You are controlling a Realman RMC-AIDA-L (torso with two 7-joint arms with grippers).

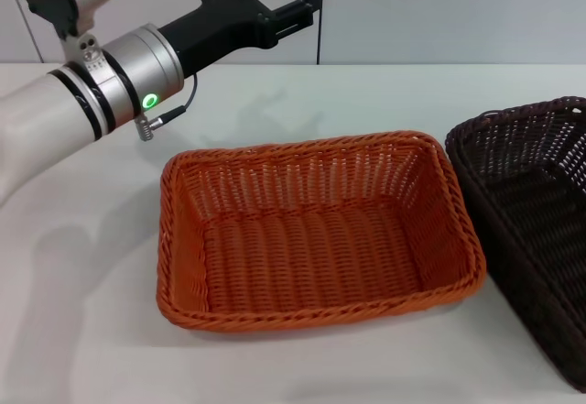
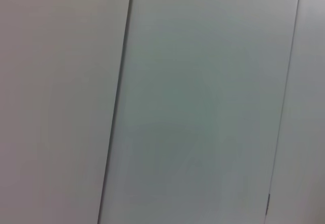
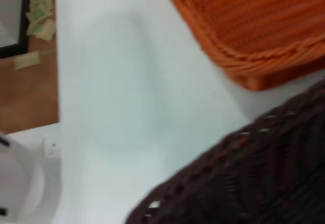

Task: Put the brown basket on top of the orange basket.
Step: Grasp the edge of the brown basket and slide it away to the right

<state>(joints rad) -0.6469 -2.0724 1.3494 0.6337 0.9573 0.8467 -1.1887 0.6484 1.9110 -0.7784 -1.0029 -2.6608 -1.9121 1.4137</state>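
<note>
My right gripper needs to turn the brown basket (image 1: 540,202) square and pull it clear before stacking it, because the basket is slanted with its corner (image 1: 455,147) against the orange rim.
The orange basket (image 1: 316,230) sits empty in the middle of the white table. The brown basket (image 1: 536,221) stands right beside it on the right, its rim close to the orange rim; part of it runs out of view. Both also show in the right wrist view, the orange basket (image 3: 254,26) and the brown basket (image 3: 254,183). My left gripper (image 1: 288,5) is held high behind the orange basket, over the table's far edge, holding nothing. My right gripper is out of view.
The white table (image 1: 92,331) has bare surface to the left of and behind the baskets. A grey panelled wall (image 2: 203,107) stands behind it. The right wrist view shows the table's edge and brown floor (image 3: 28,92) beyond.
</note>
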